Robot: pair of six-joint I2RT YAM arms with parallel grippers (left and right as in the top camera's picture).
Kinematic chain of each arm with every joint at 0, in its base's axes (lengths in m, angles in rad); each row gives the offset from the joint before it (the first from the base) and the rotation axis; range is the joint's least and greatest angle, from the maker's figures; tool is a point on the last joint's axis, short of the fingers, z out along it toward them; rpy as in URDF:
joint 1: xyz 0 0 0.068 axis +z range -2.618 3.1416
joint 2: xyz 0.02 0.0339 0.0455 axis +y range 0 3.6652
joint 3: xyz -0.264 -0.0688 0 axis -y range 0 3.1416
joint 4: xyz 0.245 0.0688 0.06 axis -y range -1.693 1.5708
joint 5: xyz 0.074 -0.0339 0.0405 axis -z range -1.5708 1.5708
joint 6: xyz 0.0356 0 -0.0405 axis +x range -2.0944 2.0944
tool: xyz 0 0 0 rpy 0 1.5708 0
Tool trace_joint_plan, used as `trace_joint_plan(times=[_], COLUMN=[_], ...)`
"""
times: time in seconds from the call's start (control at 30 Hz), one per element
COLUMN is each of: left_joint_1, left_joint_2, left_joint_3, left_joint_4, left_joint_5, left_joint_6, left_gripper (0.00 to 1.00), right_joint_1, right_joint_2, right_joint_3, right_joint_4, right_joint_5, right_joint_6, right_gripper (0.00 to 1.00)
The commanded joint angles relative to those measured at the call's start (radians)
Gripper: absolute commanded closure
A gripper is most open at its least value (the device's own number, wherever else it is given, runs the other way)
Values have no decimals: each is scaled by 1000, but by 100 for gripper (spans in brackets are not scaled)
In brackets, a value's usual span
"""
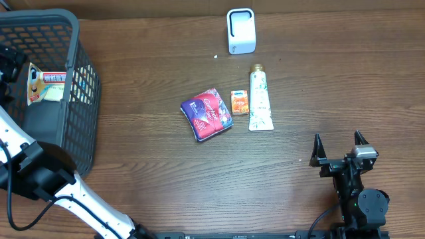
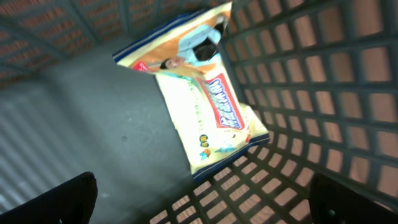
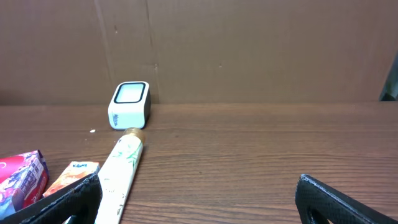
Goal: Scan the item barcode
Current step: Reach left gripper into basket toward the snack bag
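Note:
I can see that the yellow-white packet (image 1: 53,91) lies free and its narrow way lines up with my left gripper's open fingers. I should keep going down until they are on both sides of its red label (image 1: 54,77).
A white barcode scanner (image 1: 241,30) stands at the table's far edge, also in the right wrist view (image 3: 129,104). On the table lie a purple-red pouch (image 1: 206,113), a small orange box (image 1: 240,101) and a white tube (image 1: 259,99). A yellow-white packet (image 2: 199,93) lies inside the dark basket (image 1: 80,99). My left gripper (image 2: 205,202) hangs open inside the basket above the packet, holding nothing. My right gripper (image 1: 339,151) rests open near the table's front right, well short of the tube (image 3: 121,171), with bare table between its fingers.
The basket's mesh wall (image 2: 311,93) runs close on the right of the left gripper. The left arm's white links (image 1: 73,192) reach across the front left. A cardboard wall (image 3: 249,50) backs the table behind the scanner.

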Motion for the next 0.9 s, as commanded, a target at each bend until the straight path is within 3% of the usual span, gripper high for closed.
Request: trace_joint_plan(times=[0.0, 0.5, 0.7, 0.87], left_joint_1=[4, -2, -28, -66], left_joint_2=[10, 10, 10, 10], left_joint_3=[-89, -385, -466, -499], left_joint_4=[20, 291, 367, 443], left_joint_5=[22, 238, 235, 157], left_joint_6=[37, 190, 244, 214], left_gripper=[0, 0, 0, 0], right_joint_1=[-3, -3, -3, -3], right_joint_2=[-8, -8, -8, -8], right_joint_3=[-10, -10, -10, -10], right_joint_4=[5, 5, 5, 5], right_joint_5=[10, 10, 10, 10], right_joint_6=[-7, -7, -7, -7], right_gripper=[0, 0, 0, 0])
